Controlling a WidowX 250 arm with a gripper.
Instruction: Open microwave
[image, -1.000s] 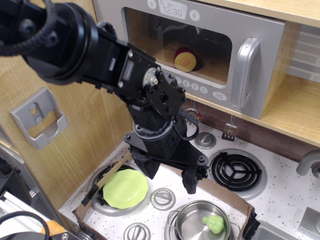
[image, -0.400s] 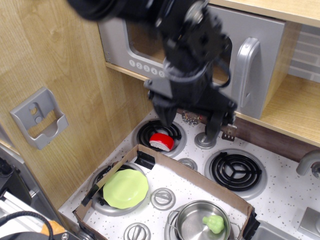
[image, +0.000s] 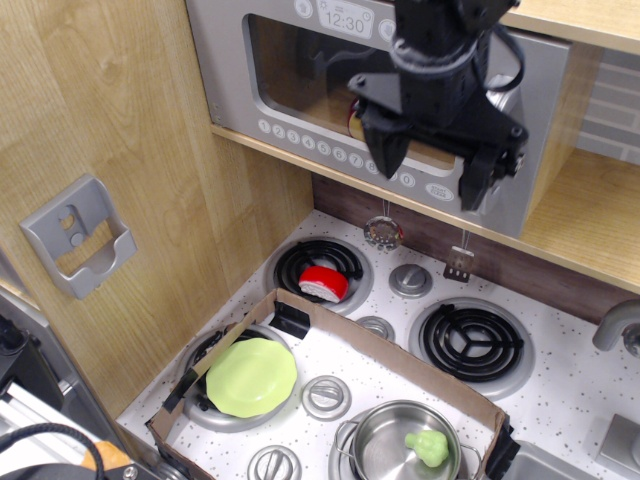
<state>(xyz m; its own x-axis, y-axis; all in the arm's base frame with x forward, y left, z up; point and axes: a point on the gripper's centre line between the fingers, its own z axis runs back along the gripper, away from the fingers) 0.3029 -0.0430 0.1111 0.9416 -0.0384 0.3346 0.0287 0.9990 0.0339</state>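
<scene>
My gripper is to pull, and the vertical handle (image: 507, 98) sits at the door's end far (image: 335, 110) from the wood panel, so the door will swing out sideways toward that panel.
The grey toy microwave (image: 270, 60) sits on a wooden shelf at the top, door shut, with a clear window, a 12:30 clock display (image: 345, 18) and a row of round white buttons (image: 310, 143). My black gripper (image: 432, 172) hangs in front of the door's right side, open, its two fingers (image: 388, 152) pointing down and spread wide. It hides most of the vertical grey handle; only a sliver (image: 512, 100) shows at its right. The gripper holds nothing.
A grey wall holder (image: 75, 233) is on the wood panel at left. Below lie stove burners (image: 470, 338), a red-and-white toy (image: 322, 283), a cardboard tray (image: 290, 325) with a green plate (image: 250, 377) and a steel pot (image: 400, 440) holding a green item (image: 428, 447).
The gripper has risen from low over the cardboard tray, past the stove back, up to the microwave door's right side. It has stayed open.
</scene>
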